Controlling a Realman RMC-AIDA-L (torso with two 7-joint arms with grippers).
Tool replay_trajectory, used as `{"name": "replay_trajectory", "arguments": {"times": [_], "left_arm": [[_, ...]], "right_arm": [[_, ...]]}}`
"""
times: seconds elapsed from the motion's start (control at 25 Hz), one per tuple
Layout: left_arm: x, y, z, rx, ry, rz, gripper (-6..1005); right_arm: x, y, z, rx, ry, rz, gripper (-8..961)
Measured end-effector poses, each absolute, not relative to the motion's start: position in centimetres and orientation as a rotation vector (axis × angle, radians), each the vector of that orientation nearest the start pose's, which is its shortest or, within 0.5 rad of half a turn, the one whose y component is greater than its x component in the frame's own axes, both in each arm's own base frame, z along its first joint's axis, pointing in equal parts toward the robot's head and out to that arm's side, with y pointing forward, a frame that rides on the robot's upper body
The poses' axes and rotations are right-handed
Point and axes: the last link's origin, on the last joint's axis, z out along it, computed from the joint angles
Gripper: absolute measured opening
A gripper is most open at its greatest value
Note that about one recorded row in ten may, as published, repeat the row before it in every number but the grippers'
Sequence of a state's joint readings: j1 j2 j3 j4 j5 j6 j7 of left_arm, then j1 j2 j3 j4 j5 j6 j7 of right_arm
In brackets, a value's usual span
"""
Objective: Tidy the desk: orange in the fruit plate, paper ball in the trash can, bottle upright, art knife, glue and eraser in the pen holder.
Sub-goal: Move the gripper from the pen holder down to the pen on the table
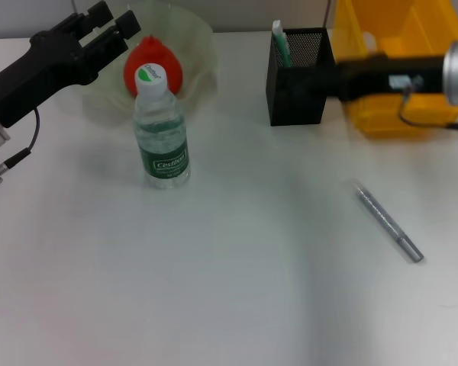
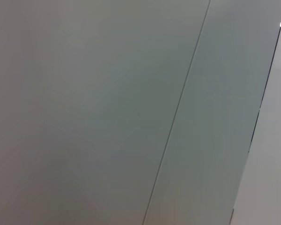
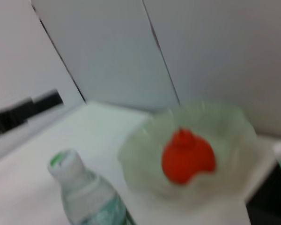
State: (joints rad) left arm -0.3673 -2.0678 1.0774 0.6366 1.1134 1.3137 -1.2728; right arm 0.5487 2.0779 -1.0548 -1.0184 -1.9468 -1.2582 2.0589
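The silver art knife [image 1: 389,223] is lying clear of the trash can, so my right gripper should keep going toward the knife's end [image 1: 361,191] closest to the pen holder and close there.
The orange [image 1: 159,65] lies in the fruit plate [image 1: 202,38] at the back left; both also show in the right wrist view, the orange [image 3: 187,157] inside the plate [image 3: 225,122]. The bottle [image 1: 162,137] stands upright in front of the plate. The pen holder [image 1: 299,84] holds a green-and-white stick [image 1: 281,44]. The trash can [image 1: 401,30] stands right of it. A silver art knife [image 1: 388,225] lies on the table at the right. My left gripper [image 1: 114,19] is open and empty above the plate's left rim. My right gripper [image 1: 340,80] is at the pen holder's right side. The paper ball and eraser are out of view.
The white table [image 1: 229,290] spreads toward me. My right arm [image 1: 412,76] crosses in front of the trash can. The bottle [image 3: 79,192] and my left arm [image 3: 23,112] show in the right wrist view. The left wrist view shows only grey wall panels [image 2: 107,112].
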Motion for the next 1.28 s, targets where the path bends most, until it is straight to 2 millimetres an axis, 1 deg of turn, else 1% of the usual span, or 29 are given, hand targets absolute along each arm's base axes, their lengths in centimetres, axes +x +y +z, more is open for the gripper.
{"name": "replay_trajectory", "arguments": {"times": [0.08, 0.12, 0.16, 0.24, 0.4, 0.48, 0.56, 0.92, 1.08, 1.28], "left_arm": [[-25.2, 34.5, 2.6, -2.17, -0.668, -1.19, 608], [-25.2, 34.5, 2.7, -2.168, -0.669, -1.19, 608], [-25.3, 34.5, 2.7, -2.166, -0.669, -1.189, 608], [-25.3, 34.6, 2.8, -2.162, -0.67, -1.189, 608], [-25.2, 34.7, 2.8, -2.162, -0.667, -1.19, 609], [-25.2, 34.7, 2.8, -2.163, -0.662, -1.189, 609], [-25.2, 34.7, 2.8, -2.163, -0.656, -1.185, 609], [-25.4, 34.7, 2.8, -2.158, -0.658, -1.179, 609], [-25.4, 34.7, 2.9, -2.155, -0.66, -1.178, 609], [-25.5, 34.7, 2.9, -2.15, -0.66, -1.177, 609]], "right_arm": [[19.5, 37.8, 2.4, -2.542, 1.014, 0.419, 561], [19.7, 36.9, 3.1, -2.492, 1.112, 0.278, 560], [19.7, 36.9, 3.1, -2.492, 1.112, 0.278, 559], [19.8, 36.3, 3.4, -2.452, 1.195, 0.145, 558], [20.0, 35.6, 3.2, -2.401, 1.332, -0.101, 555], [20.4, 35.6, 2.7, -2.359, 1.359, -0.223, 553], [20.6, 35.9, 2.3, -2.328, 1.356, -0.295, 550], [21.5, 37.4, 0.6, -2.298, 1.373, -0.341, 478], [22.0, 38.0, -0.4, -2.291, 1.361, -0.404, 481], [21.8, 38.3, -1.4, -2.306, 1.309, -0.445, 479]]}}
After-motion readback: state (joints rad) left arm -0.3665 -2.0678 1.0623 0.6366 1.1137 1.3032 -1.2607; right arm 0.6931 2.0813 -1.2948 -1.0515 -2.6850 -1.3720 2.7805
